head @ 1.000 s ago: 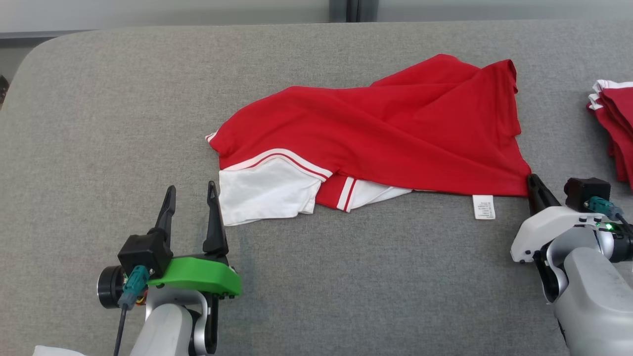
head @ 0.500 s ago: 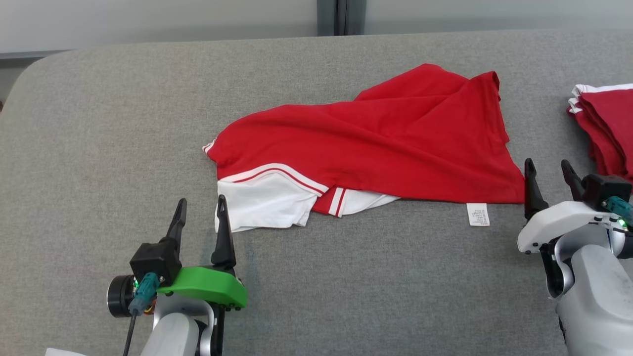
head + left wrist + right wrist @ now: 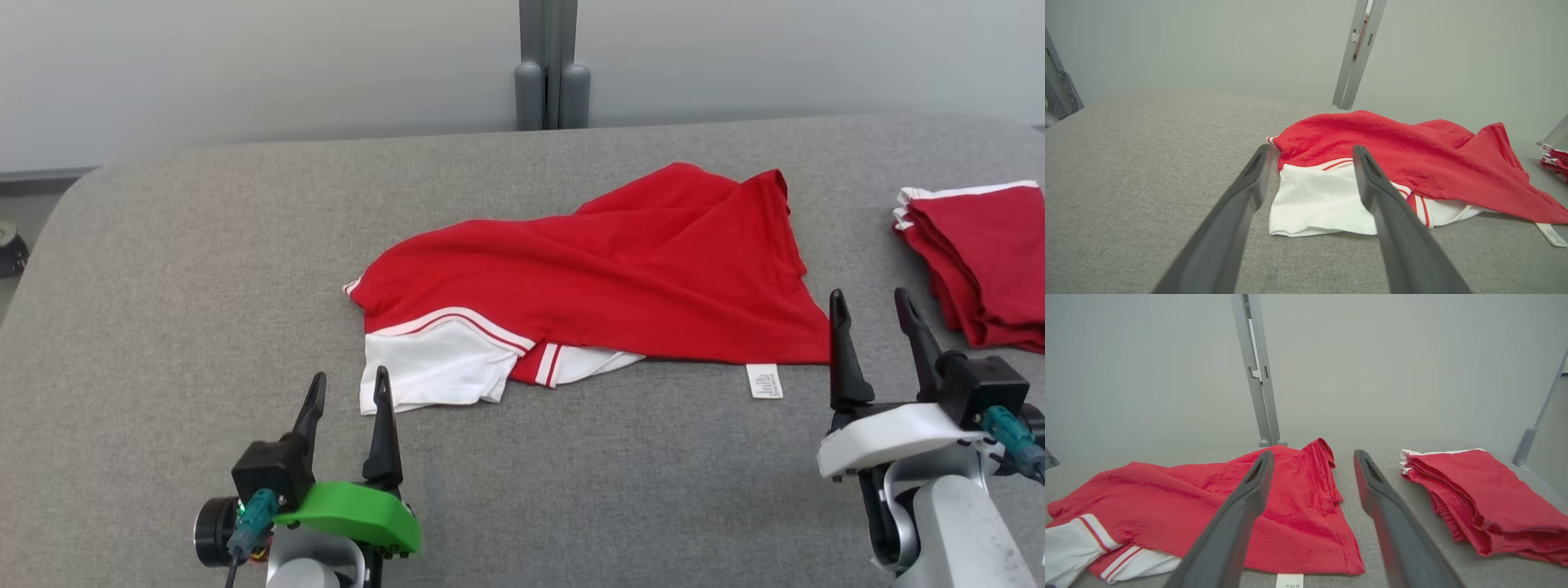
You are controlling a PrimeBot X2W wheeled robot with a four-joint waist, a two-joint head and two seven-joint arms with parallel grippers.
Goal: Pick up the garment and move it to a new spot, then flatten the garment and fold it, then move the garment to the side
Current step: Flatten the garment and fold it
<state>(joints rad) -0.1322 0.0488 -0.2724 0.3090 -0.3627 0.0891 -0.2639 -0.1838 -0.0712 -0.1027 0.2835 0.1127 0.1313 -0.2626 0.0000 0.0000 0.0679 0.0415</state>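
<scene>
The white care label (image 3: pixel 765 382) sticks out from the garment's near edge (image 3: pixel 761 366), so I expect it to come along onto the garment's red cloth when I fold that edge over.
The garment (image 3: pixel 604 278) is a red shirt with white, red-striped sleeves, lying rumpled across the middle of the grey table (image 3: pixel 163 269). Its white care label (image 3: pixel 763 380) sticks out at the near right hem. My left gripper (image 3: pixel 347 390) stands open just in front of the white sleeve (image 3: pixel 424 371), apart from it. My right gripper (image 3: pixel 870 306) is open beside the garment's near right corner, holding nothing. The left wrist view shows the white sleeve (image 3: pixel 1314 200) between and beyond my fingers. In the right wrist view the red hem (image 3: pixel 1306 522) lies ahead and to the left.
A stack of folded red garments (image 3: pixel 980 261) lies at the table's right edge, close to my right gripper, and shows again as the folded stack (image 3: pixel 1478 494). A grey post (image 3: pixel 547 65) stands behind the table against a pale wall.
My right gripper has opened and let go of the garment's near right corner, then drawn back. The head camera has tilted up, so the whole picture has shifted down.
</scene>
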